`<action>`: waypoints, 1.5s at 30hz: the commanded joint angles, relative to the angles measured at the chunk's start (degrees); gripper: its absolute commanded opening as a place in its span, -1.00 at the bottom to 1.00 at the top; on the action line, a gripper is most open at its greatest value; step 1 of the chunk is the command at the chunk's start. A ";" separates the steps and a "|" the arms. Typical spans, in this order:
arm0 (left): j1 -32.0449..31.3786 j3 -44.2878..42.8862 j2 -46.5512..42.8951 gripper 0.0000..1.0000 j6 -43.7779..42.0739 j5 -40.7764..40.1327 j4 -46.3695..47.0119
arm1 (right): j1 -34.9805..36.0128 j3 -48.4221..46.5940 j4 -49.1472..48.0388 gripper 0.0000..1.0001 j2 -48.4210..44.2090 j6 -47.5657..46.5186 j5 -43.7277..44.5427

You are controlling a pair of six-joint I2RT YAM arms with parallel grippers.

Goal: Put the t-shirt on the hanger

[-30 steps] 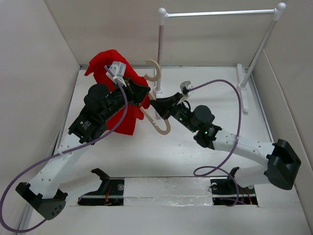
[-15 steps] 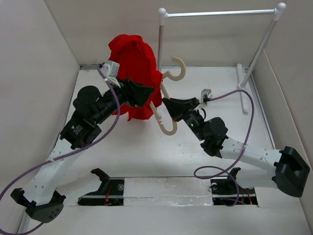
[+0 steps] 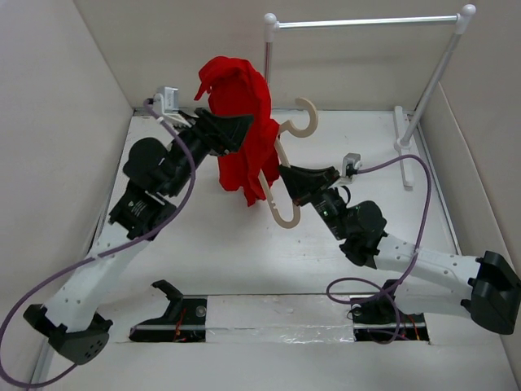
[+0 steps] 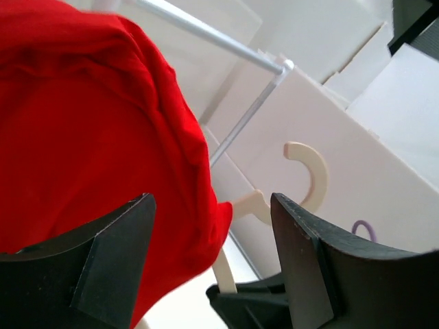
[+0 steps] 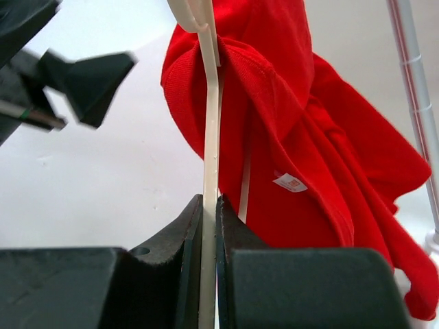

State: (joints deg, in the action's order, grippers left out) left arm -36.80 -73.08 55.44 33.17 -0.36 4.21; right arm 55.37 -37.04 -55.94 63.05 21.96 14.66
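The beige hanger's arm runs into the red t-shirt's edge (image 3: 275, 132), so I expect the hanger (image 3: 313, 120) to follow when I carry the t-shirt with my left gripper.
The red t-shirt (image 3: 242, 122) hangs bunched over the upper part of the beige hanger (image 3: 282, 213), raised above the table. The hanger's hook (image 3: 306, 119) sticks out to the shirt's right. My right gripper (image 3: 286, 174) is shut on the hanger's thin bar (image 5: 210, 171), with the t-shirt (image 5: 302, 130) draped just beyond the jaws, a white label showing. My left gripper (image 3: 238, 130) is open at the shirt's left side. In the left wrist view its fingers (image 4: 113, 260) stand wide apart, and the t-shirt (image 4: 89, 123) edge and the hanger (image 4: 312, 171) show between them.
A white rack with a silver rod (image 3: 366, 22) stands at the back right, one post (image 3: 267, 73) right behind the shirt and its foot (image 3: 404, 151) on the table. White walls close in on the left, back and right. Purple cables (image 3: 407, 175) loop off both wrists.
My left gripper went from shut on the shirt to wide open, letting it go. Both arms lifted and the right one moved right, carrying shirt and hanger; the shirt now drapes on the hanger.
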 commanded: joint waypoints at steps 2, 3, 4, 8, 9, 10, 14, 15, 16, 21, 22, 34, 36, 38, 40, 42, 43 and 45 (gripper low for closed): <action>-0.21 1.01 4.31 0.28 3.22 3.43 6.77 | 0.88 -3.22 -6.54 -1.00 -0.64 -1.48 1.25; -0.21 1.53 4.85 0.27 3.31 3.44 7.47 | 0.88 -3.22 -6.20 -1.00 -0.82 -1.30 1.25; -0.21 1.62 5.72 0.19 3.39 2.91 7.13 | 0.88 -3.30 -5.59 -1.00 -1.08 -1.13 1.25; -0.21 4.16 5.65 0.02 4.36 -0.85 8.35 | 0.88 -3.74 -5.49 -1.00 -0.73 -1.13 1.34; -0.21 5.04 5.73 0.03 4.27 -1.13 9.40 | 0.88 -3.92 -5.23 -1.00 -0.64 -1.13 1.25; -0.21 4.62 6.17 0.07 4.27 -1.74 8.98 | 1.40 -4.01 -4.97 -1.00 -0.64 -1.04 0.99; -0.21 4.87 8.10 0.16 4.45 -0.35 10.37 | 1.40 -5.68 -4.35 -1.00 1.55 -0.95 -0.59; -0.21 5.83 8.28 0.16 4.54 0.09 12.30 | 1.40 -5.68 -4.18 -1.00 1.64 -0.95 -0.42; -0.21 5.58 8.63 0.13 4.62 0.01 12.05 | 1.92 -5.68 -4.09 -1.00 1.64 -0.86 -0.50; -0.21 7.24 9.60 0.11 5.32 -1.13 13.27 | 1.93 -6.12 -2.77 -1.00 1.82 -1.21 -0.86; -0.21 7.60 9.69 0.15 5.76 -1.92 13.54 | 1.93 -6.20 -2.42 -1.00 1.82 -1.30 -0.86; -0.21 12.08 8.55 0.15 8.32 -6.22 19.87 | 6.41 -12.88 2.33 -1.00 7.35 -7.27 -2.01; -0.21 11.91 8.72 0.17 8.06 -6.84 19.26 | 7.99 -13.15 2.07 -1.00 8.41 -7.98 -1.04; -0.21 13.13 8.02 0.13 7.97 -7.37 19.87 | 9.21 -13.59 2.33 -1.00 8.93 -9.03 -0.60; -0.21 14.19 7.75 -0.37 7.62 -8.60 20.31 | 9.83 -13.94 2.59 -1.00 9.29 -10.00 1.07; -0.21 14.28 7.23 -0.59 7.18 -9.13 19.53 | 9.84 -14.46 3.20 -1.00 9.72 -9.83 1.25; -0.21 14.63 7.05 -0.78 6.91 -9.22 19.52 | 9.84 -14.64 3.47 -1.00 10.16 -9.74 0.99; -0.21 15.24 6.17 -0.94 6.91 -9.31 19.87 | 9.84 -14.64 4.08 -1.00 10.08 -9.30 1.25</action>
State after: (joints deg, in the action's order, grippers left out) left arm -36.51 -59.33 62.81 43.48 -11.68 21.89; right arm 63.16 -47.16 -45.95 74.06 13.69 20.36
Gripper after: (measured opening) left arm 0.228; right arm 0.126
